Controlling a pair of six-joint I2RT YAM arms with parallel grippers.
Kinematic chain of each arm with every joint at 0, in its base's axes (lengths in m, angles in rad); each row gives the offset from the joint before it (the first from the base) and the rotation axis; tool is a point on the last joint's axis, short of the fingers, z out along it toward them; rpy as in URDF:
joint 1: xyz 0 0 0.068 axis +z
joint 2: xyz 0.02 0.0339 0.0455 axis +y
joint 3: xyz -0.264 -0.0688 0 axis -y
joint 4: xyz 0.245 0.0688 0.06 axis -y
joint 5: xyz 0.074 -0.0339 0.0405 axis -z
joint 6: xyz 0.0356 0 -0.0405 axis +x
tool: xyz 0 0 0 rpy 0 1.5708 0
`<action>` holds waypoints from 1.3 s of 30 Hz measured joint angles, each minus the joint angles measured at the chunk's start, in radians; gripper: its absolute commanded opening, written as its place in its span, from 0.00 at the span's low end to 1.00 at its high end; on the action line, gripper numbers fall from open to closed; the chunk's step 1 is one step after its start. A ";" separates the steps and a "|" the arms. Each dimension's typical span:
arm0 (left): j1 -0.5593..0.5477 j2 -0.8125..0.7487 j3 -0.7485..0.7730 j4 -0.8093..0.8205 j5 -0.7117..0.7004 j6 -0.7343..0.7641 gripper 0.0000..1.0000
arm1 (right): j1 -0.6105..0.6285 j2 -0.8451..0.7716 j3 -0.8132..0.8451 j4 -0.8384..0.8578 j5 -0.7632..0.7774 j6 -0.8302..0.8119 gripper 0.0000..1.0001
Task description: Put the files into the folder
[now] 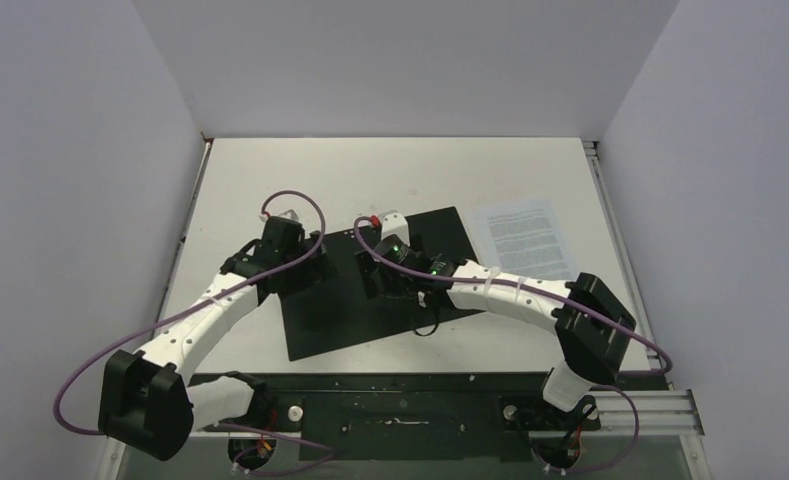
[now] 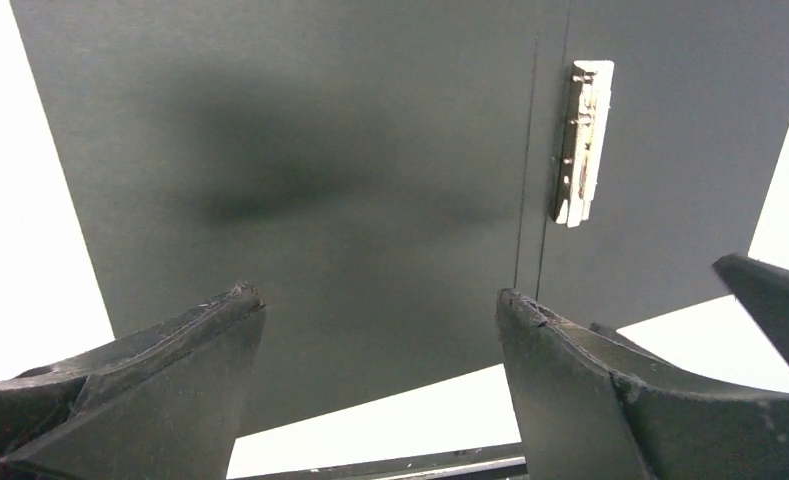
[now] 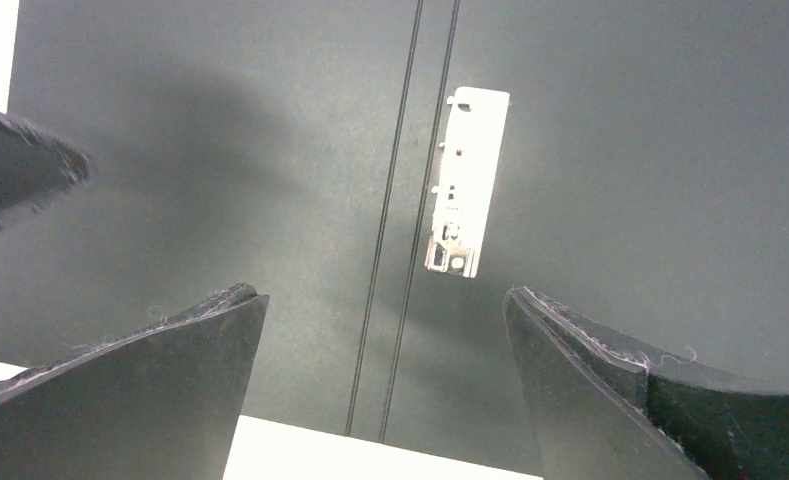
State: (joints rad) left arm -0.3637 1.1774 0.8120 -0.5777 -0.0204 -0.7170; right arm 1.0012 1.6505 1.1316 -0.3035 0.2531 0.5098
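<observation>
The open folder lies unheld around the metal spine clip (image 3: 467, 182) under my right gripper, so next my left gripper presses down the folder's black half (image 1: 322, 316) beside it first.
The folder (image 1: 350, 320) lies open on the table, black inside up, with its metal spine clip (image 2: 582, 143) (image 3: 465, 182) bare. The files (image 1: 525, 238), a white printed sheet, lie on the table just right of the folder's far corner. My left gripper (image 1: 305, 268) (image 2: 380, 300) hovers open over the folder's left half, nothing between its fingers. Over the spine crease, close beside it, my right gripper (image 1: 385, 280) (image 3: 380, 297) is open and empty too. Each wrist view catches a finger of the other gripper at its edge.
The white table (image 1: 370, 170) is boxed in by pale walls on the left, back and right. A black mounting rail (image 1: 420, 395) with both arm bases runs along the near edge. Purple cables loop from both arms over the folder's left and far parts.
</observation>
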 measured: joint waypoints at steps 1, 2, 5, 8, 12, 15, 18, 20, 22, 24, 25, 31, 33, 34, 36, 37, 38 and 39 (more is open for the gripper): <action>-0.014 0.001 -0.002 0.005 0.001 0.000 0.80 | -0.005 -0.010 0.002 0.001 0.000 -0.001 0.98; -0.025 0.003 -0.004 0.010 0.001 -0.001 0.76 | -0.012 -0.017 0.005 0.000 -0.002 -0.002 0.98; -0.065 0.025 -0.011 0.024 0.001 -0.006 0.70 | -0.042 -0.020 0.008 0.000 -0.009 -0.008 0.88; -0.103 0.055 -0.022 0.040 -0.002 -0.013 0.59 | -0.064 -0.018 0.008 -0.005 -0.016 -0.012 0.73; -0.143 0.089 -0.040 0.055 -0.007 -0.026 0.37 | -0.085 -0.017 0.008 -0.005 -0.032 -0.018 0.52; -0.160 0.116 -0.054 0.075 -0.009 -0.034 0.31 | -0.087 -0.002 0.008 0.001 -0.038 -0.019 0.38; -0.170 0.147 -0.072 0.100 -0.009 -0.037 0.27 | -0.092 0.032 0.008 0.005 -0.049 -0.019 0.33; -0.177 0.171 -0.082 0.117 -0.009 -0.039 0.24 | -0.092 0.051 0.008 0.005 -0.054 -0.018 0.29; -0.182 0.191 -0.085 0.125 -0.009 -0.040 0.23 | -0.095 0.068 0.008 0.004 -0.060 -0.019 0.28; -0.188 0.213 -0.087 0.137 -0.008 -0.040 0.23 | -0.098 0.078 0.008 0.006 -0.061 -0.019 0.28; -0.191 0.224 -0.087 0.141 -0.009 -0.040 0.23 | -0.098 0.082 0.008 0.009 -0.062 -0.019 0.27; -0.207 0.257 -0.088 0.150 -0.020 -0.040 0.38 | -0.100 0.110 0.008 0.018 -0.073 -0.019 0.23; -0.214 0.259 -0.086 0.142 -0.036 -0.040 0.44 | -0.101 0.117 0.008 0.018 -0.079 -0.019 0.21; -0.219 0.259 -0.080 0.132 -0.048 -0.041 0.46 | -0.103 0.119 0.008 0.019 -0.082 -0.019 0.21; -0.225 0.256 -0.071 0.115 -0.069 -0.040 0.52 | -0.104 0.122 0.008 0.023 -0.086 -0.019 0.21; -0.227 0.252 -0.069 0.105 -0.080 -0.040 0.55 | -0.104 0.125 0.008 0.026 -0.087 -0.018 0.21; -0.227 0.245 -0.069 0.094 -0.090 -0.040 0.57 | -0.104 0.127 0.008 0.027 -0.090 -0.018 0.20; -0.229 0.235 -0.069 0.081 -0.101 -0.040 0.57 | -0.104 0.128 0.008 0.027 -0.092 -0.018 0.19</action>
State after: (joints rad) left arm -0.5930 1.4128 0.7433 -0.4969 -0.1211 -0.7570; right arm 0.8970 1.7782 1.1397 -0.2764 0.1608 0.4915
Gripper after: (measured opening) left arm 0.532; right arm 0.211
